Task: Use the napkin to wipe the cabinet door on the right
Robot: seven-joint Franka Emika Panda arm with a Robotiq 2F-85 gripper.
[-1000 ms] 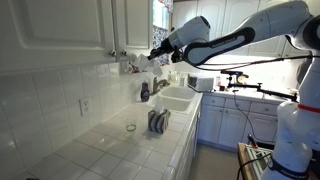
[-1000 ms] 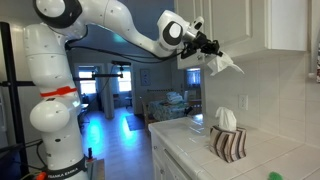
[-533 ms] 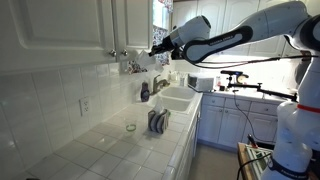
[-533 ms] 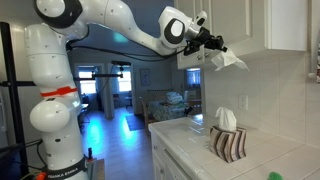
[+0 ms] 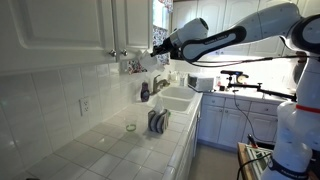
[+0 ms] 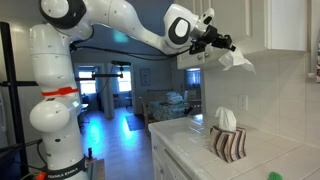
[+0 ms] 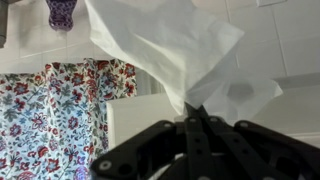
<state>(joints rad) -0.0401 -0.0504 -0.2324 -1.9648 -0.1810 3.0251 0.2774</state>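
My gripper is holding the napkin close to the door's edge (image 7: 110,122) by the floral curtain, so I should wipe the napkin back across the cabinet door (image 5: 137,27).
My gripper (image 6: 224,45) is shut on a white napkin (image 6: 238,60) and holds it high over the counter, just below the bottom edge of the white wall cabinets (image 6: 281,24). In an exterior view the gripper (image 5: 155,51) is next to the near edge of the cabinet doors (image 5: 131,24). In the wrist view the napkin (image 7: 168,42) fans out from the closed fingertips (image 7: 190,113), in front of white tile wall. I cannot tell if the napkin touches a door.
A striped napkin holder (image 6: 228,143) stands on the tiled counter (image 5: 120,150). A sink (image 5: 176,97) with a faucet lies further along. A clear cup with a green band stands on the counter. A floral curtain (image 7: 60,110) hangs at the window.
The gripper has carried the napkin closer to the cabinets and slightly upward. The napkin stays in the jaws.
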